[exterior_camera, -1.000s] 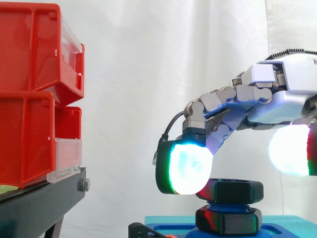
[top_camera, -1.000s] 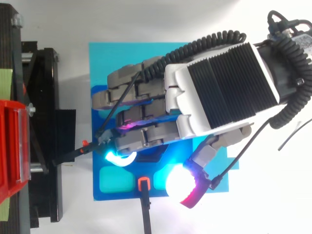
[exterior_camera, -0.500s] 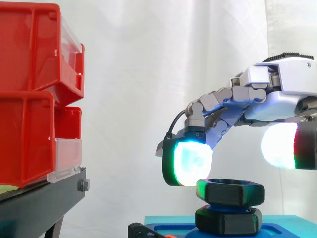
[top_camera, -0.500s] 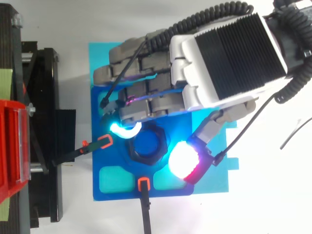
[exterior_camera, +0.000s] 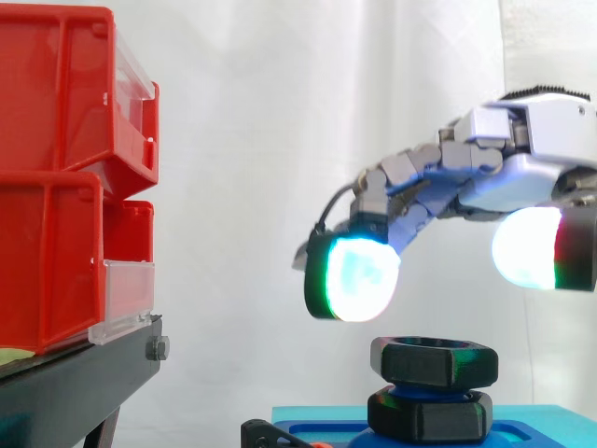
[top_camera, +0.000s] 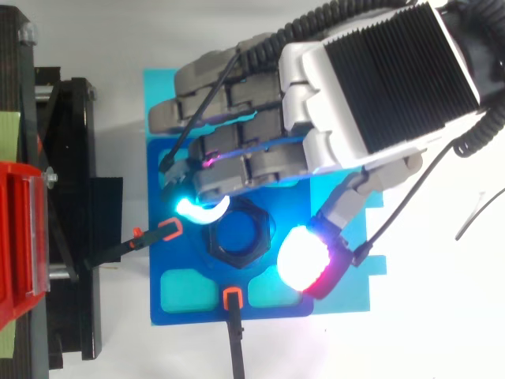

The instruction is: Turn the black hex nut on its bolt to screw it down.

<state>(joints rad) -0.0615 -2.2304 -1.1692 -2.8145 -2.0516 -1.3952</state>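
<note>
The black hex nut [exterior_camera: 434, 364] has only a thin part of the blue bolt [exterior_camera: 428, 393] showing below it, so the nut will go down just a little when the robot turns it.
The black hex nut [exterior_camera: 433, 362] sits on the blue bolt [top_camera: 239, 234], above a second black hex part [exterior_camera: 429, 415] at the bolt's foot. From above, the nut [top_camera: 229, 254] rings the bolt's blue top. My hand [exterior_camera: 522, 177] hovers clear of the nut, open, with a visible gap of air below it. One glowing fingertip pad [exterior_camera: 353, 277] hangs up and left of the nut, and the thumb pad [exterior_camera: 532, 247] hangs up and right. In the top view the hand [top_camera: 379, 79] covers the fixture's far half, and the thumb pad [top_camera: 304, 260] lies right of the nut.
The bolt stands in a blue fixture [top_camera: 189, 268] on a light blue plate [top_camera: 158, 87]. Two orange-tipped black clips [top_camera: 168, 229] [top_camera: 232, 298] meet the fixture's left and near edges. Red bins [exterior_camera: 56, 187] on a black stand [exterior_camera: 75, 383] fill the left.
The hand has let go of the nut and risen, pulling back toward the far side. The nut now stands uncovered on the bolt and sits at the same height as before.
</note>
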